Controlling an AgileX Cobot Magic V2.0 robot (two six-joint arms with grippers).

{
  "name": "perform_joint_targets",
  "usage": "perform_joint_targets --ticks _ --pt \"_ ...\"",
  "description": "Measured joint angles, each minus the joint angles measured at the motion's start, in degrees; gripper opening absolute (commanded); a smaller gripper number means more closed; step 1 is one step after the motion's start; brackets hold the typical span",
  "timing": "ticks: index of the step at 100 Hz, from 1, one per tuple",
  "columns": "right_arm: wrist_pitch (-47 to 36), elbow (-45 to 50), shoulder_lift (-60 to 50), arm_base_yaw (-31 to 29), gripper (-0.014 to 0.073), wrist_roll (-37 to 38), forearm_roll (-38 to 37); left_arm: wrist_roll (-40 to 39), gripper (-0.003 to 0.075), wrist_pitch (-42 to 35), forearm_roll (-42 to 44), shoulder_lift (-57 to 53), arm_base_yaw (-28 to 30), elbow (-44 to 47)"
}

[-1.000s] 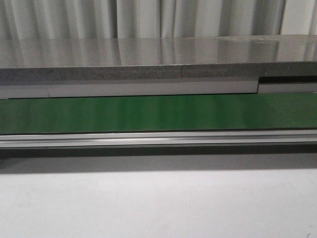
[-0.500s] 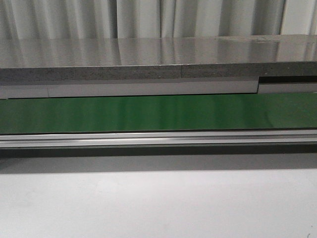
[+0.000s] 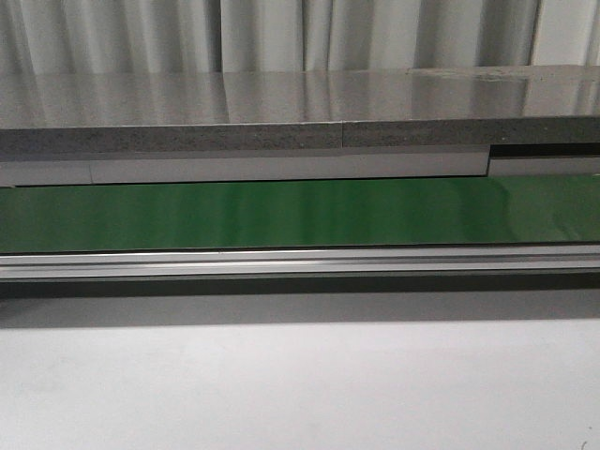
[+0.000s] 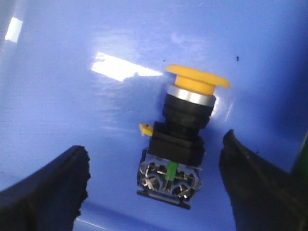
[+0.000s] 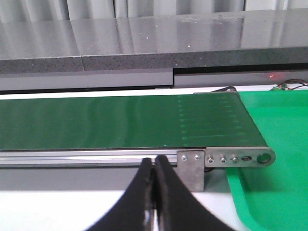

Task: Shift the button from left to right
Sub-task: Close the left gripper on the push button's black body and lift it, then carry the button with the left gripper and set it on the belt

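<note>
My gripper will set the button (image 4: 180,134) on the green conveyor belt, where it will stay lying down and ride along, because the black body (image 4: 172,166) is boxy.
The button (image 4: 180,139) shows only in the left wrist view. It has a yellow-orange mushroom cap, a silver ring and a black boxy body with a green mark, and it lies on a blue surface (image 4: 72,72). My left gripper (image 4: 156,166) is open, its two black fingers (image 4: 53,187) on either side of the button's body, not touching it. My right gripper (image 5: 154,166) is shut and empty, in front of the green conveyor belt (image 5: 120,122). Neither gripper nor the button shows in the front view.
The green conveyor belt (image 3: 300,214) with an aluminium rail (image 3: 300,262) runs across the front view, a grey counter (image 3: 281,112) behind it. A green tray (image 5: 274,159) lies by the belt's end in the right wrist view. White tabletop (image 3: 300,384) lies in front.
</note>
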Motion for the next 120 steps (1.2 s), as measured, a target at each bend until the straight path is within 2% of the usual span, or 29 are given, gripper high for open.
perform_joint_targets --ticks 40,47,66,80,94,120 --pt "0.00 0.00 0.00 0.00 -0.0067 0.00 0.00 0.25 0.0529 -1.15 -0.73 4.48 0.22 -1.25" --pt "0.00 0.00 0.00 0.00 -0.0067 0.00 0.00 0.37 0.0464 -1.15 -0.96 4.61 0.22 -1.25" --pt "0.00 0.00 0.00 0.00 -0.0067 0.00 0.00 0.39 0.0197 -0.95 -1.43 4.70 0.22 -1.25" --pt "0.00 0.00 0.00 0.00 -0.0067 0.00 0.00 0.49 0.0074 -0.95 -1.55 4.70 0.22 -1.25" --pt "0.00 0.00 0.00 0.00 -0.0067 0.00 0.00 0.49 0.0030 0.24 -1.55 4.49 0.22 -2.53" --pt "0.00 0.00 0.00 0.00 -0.0067 0.00 0.00 0.49 0.0029 6.77 -1.55 -1.57 -0.15 -9.53"
